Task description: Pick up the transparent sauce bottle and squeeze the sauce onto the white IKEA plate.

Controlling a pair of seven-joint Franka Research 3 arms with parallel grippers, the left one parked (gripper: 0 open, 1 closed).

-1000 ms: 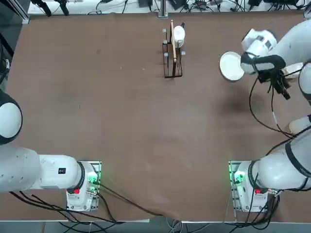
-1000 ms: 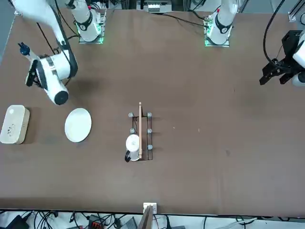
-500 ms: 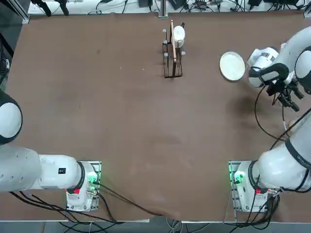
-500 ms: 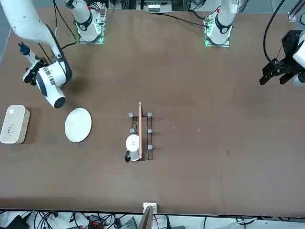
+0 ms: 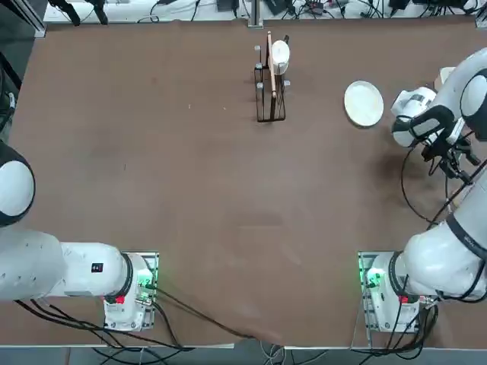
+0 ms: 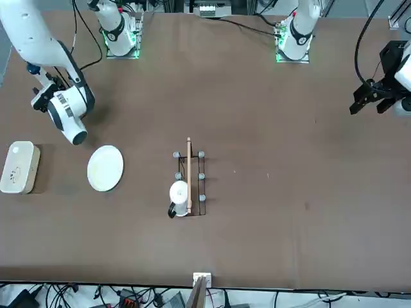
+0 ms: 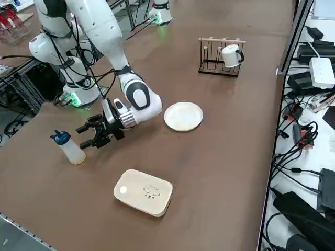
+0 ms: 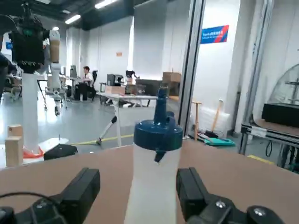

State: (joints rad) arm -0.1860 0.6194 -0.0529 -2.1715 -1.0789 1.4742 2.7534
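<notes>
My gripper will tip the transparent sauce bottle, and the blue strap (image 8: 172, 125) should keep clear of the bottle's nozzle because the strap curls down against the cap (image 8: 160, 153).
The transparent sauce bottle (image 7: 68, 148) stands upright near the table's right edge, whitish with a blue nozzle cap. In the wrist view the bottle (image 8: 156, 182) rises between my two black fingers (image 8: 84, 186), which stand on either side without touching it. My right gripper (image 7: 86, 136) is open, low over the table, pointing at the bottle a short way off. The white IKEA plate (image 7: 183, 116) lies flat behind the gripper's wrist, also visible as the plate (image 5: 363, 103) from above and the plate (image 6: 105, 168) from the front.
A cream rounded-rectangular dish (image 7: 144, 192) lies beyond the bottle toward the far edge, also seen from the front as the dish (image 6: 18, 167). A wire rack (image 5: 270, 76) with a white mug (image 7: 231, 55) stands at the far middle of the table.
My right arm has swung from beside the plate out toward the table's right edge and lowered to the bottle. The fingers stayed open.
</notes>
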